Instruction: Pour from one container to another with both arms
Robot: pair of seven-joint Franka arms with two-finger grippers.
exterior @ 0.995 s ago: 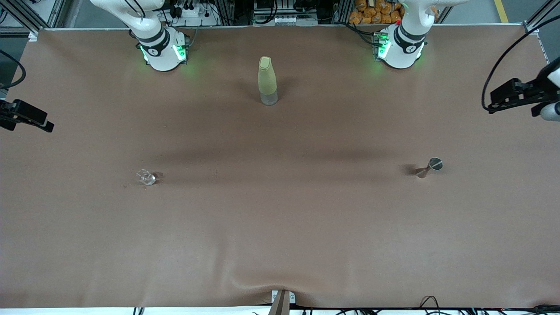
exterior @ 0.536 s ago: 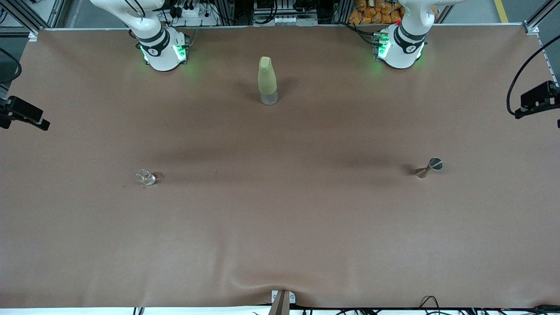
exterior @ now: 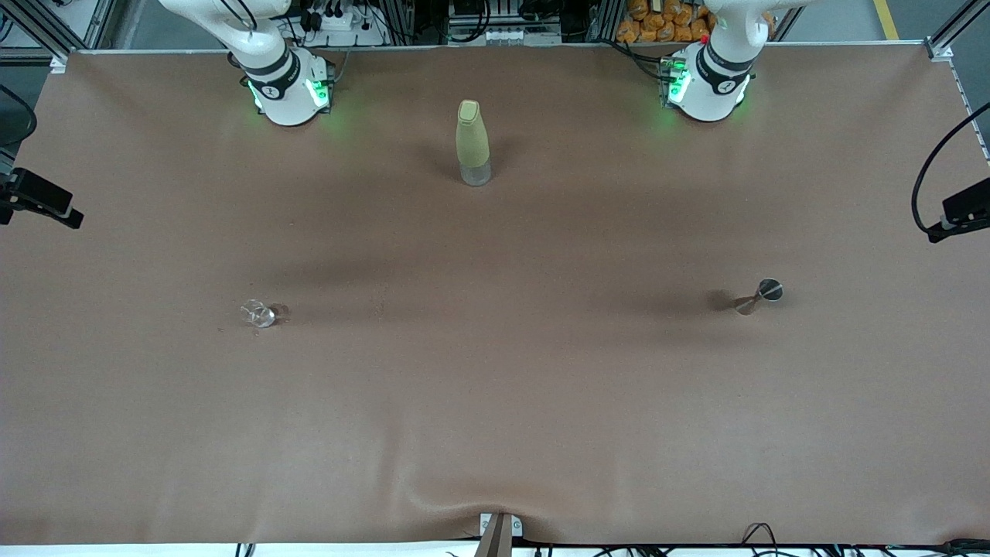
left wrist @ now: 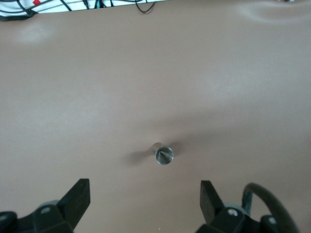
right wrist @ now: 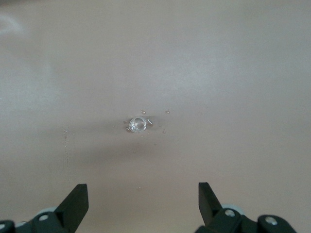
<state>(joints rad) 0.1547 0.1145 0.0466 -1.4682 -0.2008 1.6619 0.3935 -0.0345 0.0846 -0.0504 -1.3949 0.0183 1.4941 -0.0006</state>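
Observation:
The jigger's opening (exterior: 771,288) is far below my left gripper, which points down at it. I should therefore turn the gripper level and bring it in low around the jigger's side (exterior: 756,299) before I pour.
The tiny clear glass cup (exterior: 257,313) stands on the brown table toward the right arm's end. In the right wrist view the cup (right wrist: 137,124) shows well below my right gripper (right wrist: 142,195). That gripper hangs open and empty high over the table. The small silver jigger (exterior: 759,295) stands upright toward the left arm's end. The left wrist view looks down on the jigger (left wrist: 164,155), and my left gripper (left wrist: 145,194) is open and empty high above it. In the front view only a black part of each hand shows at the view's side edges.
A tall yellow-green bottle (exterior: 472,143) stands between the two arm bases, farther from the front camera than cup and jigger. Small droplets (right wrist: 166,112) lie on the table around the cup. The brown table cover (exterior: 495,402) has a wrinkle at its near edge.
The left arm's hand has slid outward and is nearly gone from the front view's edge. The right arm's hand has shifted slightly outward. Cup, jigger and bottle have not moved.

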